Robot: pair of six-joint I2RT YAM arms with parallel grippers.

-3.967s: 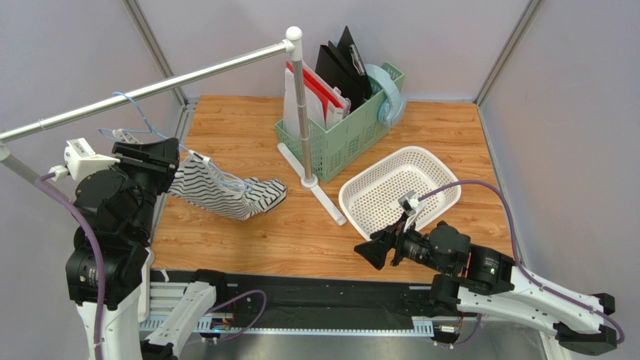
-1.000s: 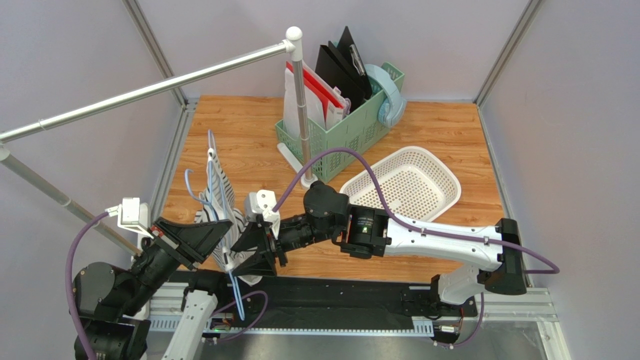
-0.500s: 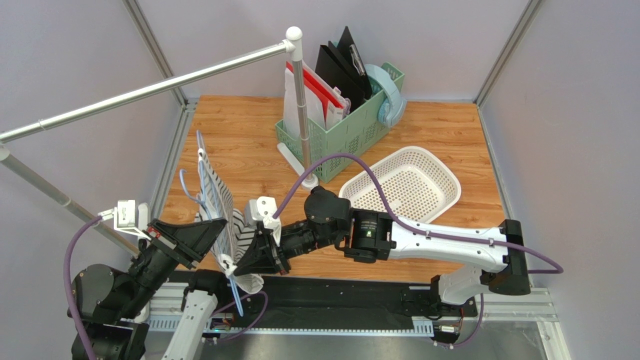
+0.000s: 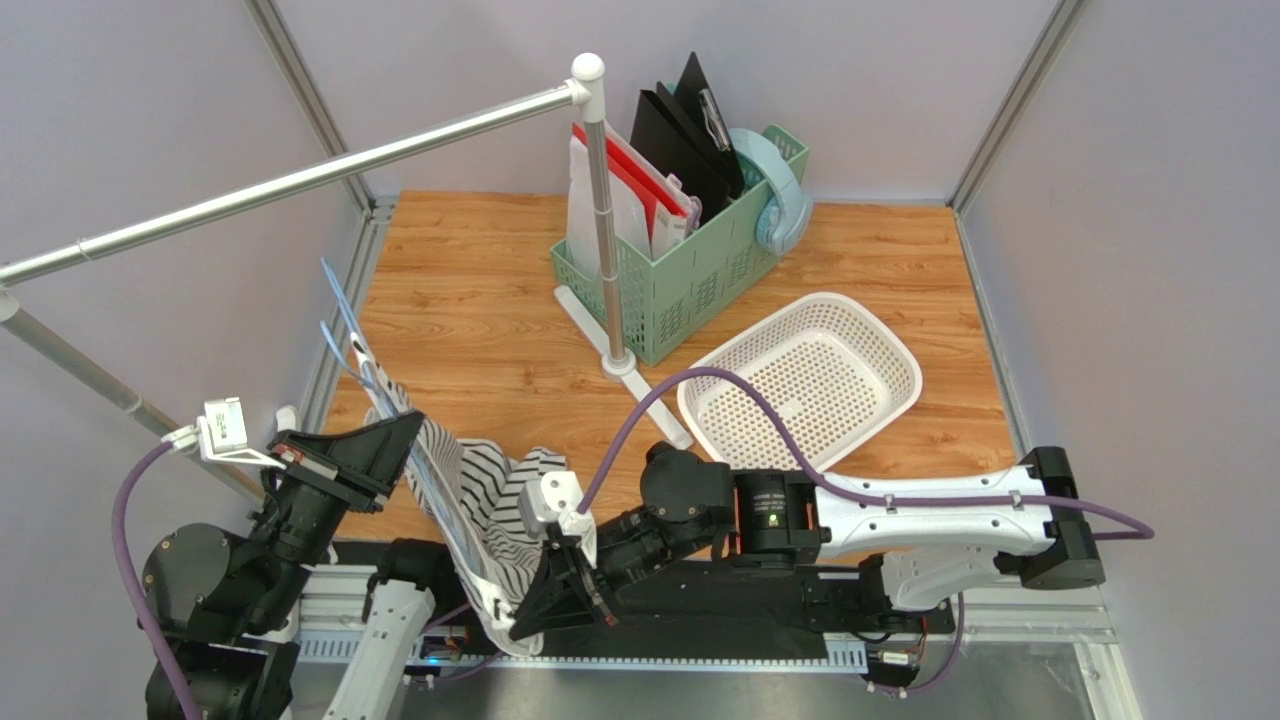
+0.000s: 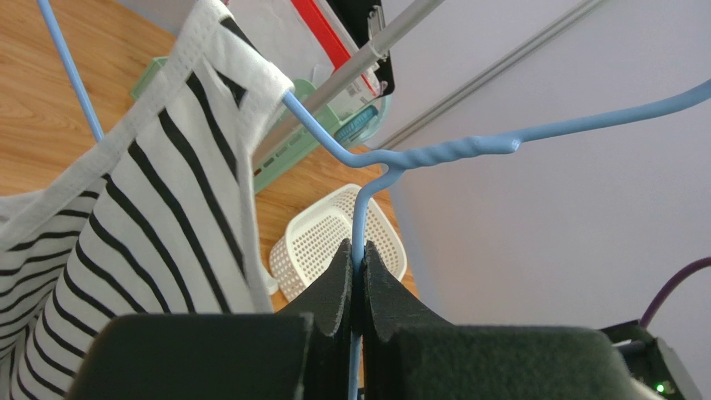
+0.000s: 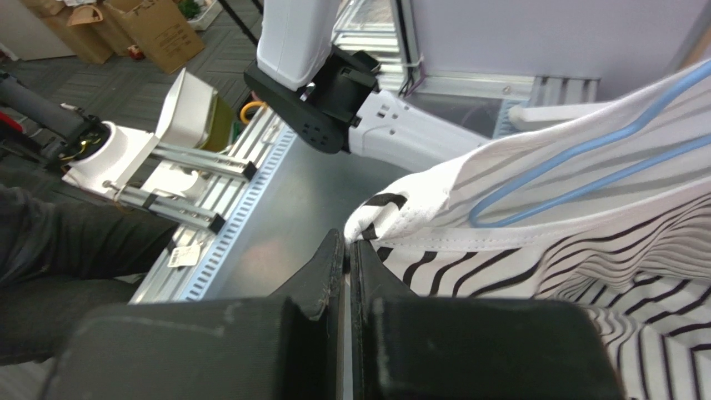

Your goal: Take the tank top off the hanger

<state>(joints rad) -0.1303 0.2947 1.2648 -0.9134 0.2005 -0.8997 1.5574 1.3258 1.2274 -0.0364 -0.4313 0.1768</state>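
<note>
My right gripper should now pull the tank top's shoulder strap off until the hanger's rounded end comes free, then let go. It is pinching the strap beyond that end.
The light-blue hanger is tilted above the table's front left, and my left gripper is shut on its wire below the twisted neck. In the left wrist view the wire runs up between the pressed jaws of that gripper. The striped tank top still hangs on the hanger, one strap over its shoulder, and stretches down toward the near rail. There my right gripper is shut on the garment's other shoulder strap, pinched at the tips of the gripper. The hanger shows inside the tank top.
A long silver rail crosses the upper left on a post. A green basket of folders stands behind it and a white perforated basket sits at mid right. The black rail runs along the near edge.
My right gripper shut on the tank top's other shoulder strap and pulled it toward the near edge, stretching the cloth. My left gripper moved the hanger toward the near edge.
</note>
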